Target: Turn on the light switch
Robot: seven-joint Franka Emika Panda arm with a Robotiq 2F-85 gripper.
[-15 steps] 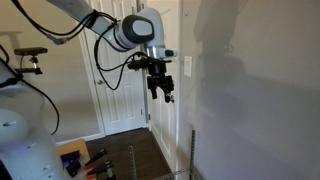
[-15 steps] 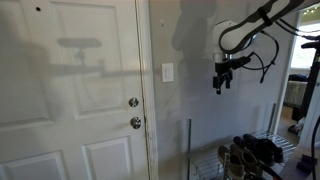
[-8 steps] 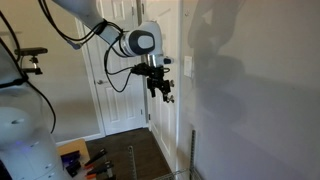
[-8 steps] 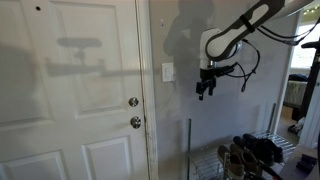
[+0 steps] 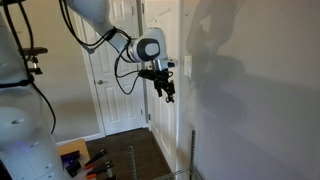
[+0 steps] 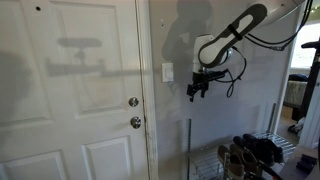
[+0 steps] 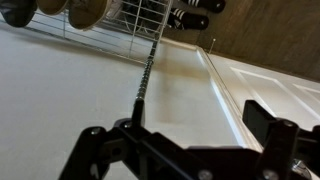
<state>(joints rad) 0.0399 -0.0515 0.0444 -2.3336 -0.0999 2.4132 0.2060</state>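
I should tilt my gripper up and raise it until its fingers face the light switch (image 6: 168,72), because it is pointing down toward the wire rack.
The light switch (image 6: 168,72) is a small white plate on the wall just right of the door frame; it also shows in an exterior view (image 5: 187,65). My gripper (image 6: 194,90) hangs in the air close to the wall, a little to the side of the switch and slightly below it, apart from it; in an exterior view (image 5: 163,91) it sits in front of the door frame. In the wrist view the two dark fingers (image 7: 180,135) are spread apart with nothing between them, over bare wall and door trim. The switch is out of the wrist view.
A white panelled door (image 6: 70,90) with two round metal knobs (image 6: 134,102) stands beside the switch. A thin metal rod (image 6: 189,148) rises from a wire rack holding shoes (image 6: 252,155) below the gripper. Clutter lies on the floor (image 5: 82,160).
The arm has carried the gripper along the wall toward the light switch and the door frame. The fingers stay open and empty.
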